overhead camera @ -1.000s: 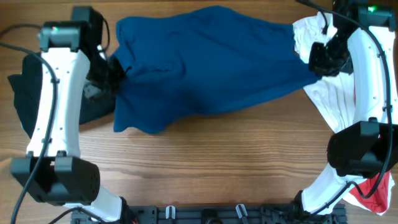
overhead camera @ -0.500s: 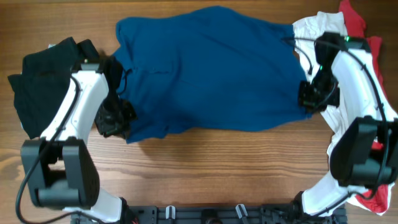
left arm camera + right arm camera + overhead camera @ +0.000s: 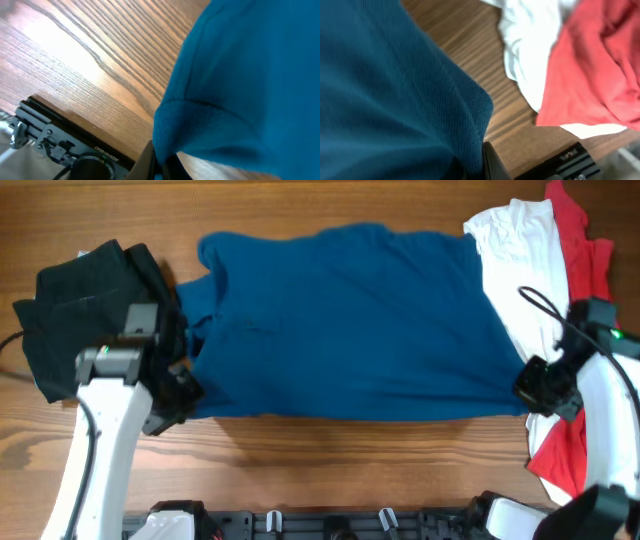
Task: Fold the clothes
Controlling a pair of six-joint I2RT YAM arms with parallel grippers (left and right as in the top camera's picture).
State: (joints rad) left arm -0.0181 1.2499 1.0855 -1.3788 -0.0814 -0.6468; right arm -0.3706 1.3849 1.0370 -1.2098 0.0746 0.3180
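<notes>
The blue shirt (image 3: 201, 302) lies spread out next to the black garment, but its far edge is wavy. Next, I lift its front corners (image 3: 506, 402) and fling the shirt flat before folding.
A large royal-blue shirt (image 3: 350, 320) lies spread across the table's middle, collar placket toward the left. My left gripper (image 3: 183, 390) is shut on its front left corner (image 3: 170, 135). My right gripper (image 3: 528, 388) is shut on its front right corner (image 3: 470, 120). A black garment (image 3: 80, 300) lies at the left, beside the blue shirt. A white garment (image 3: 515, 250) and a red one (image 3: 580, 250) lie at the right; both show in the right wrist view, white (image 3: 530, 50) and red (image 3: 595, 65).
A black rail (image 3: 330, 525) runs along the table's front edge; it shows in the left wrist view (image 3: 60, 140) and the right wrist view (image 3: 565, 160). Bare wood (image 3: 380, 470) lies between the blue shirt and the rail.
Both grippers have pulled the blue shirt's front edge toward the table's front. The shirt now lies wider and flatter. Both arms have drawn back toward their bases.
</notes>
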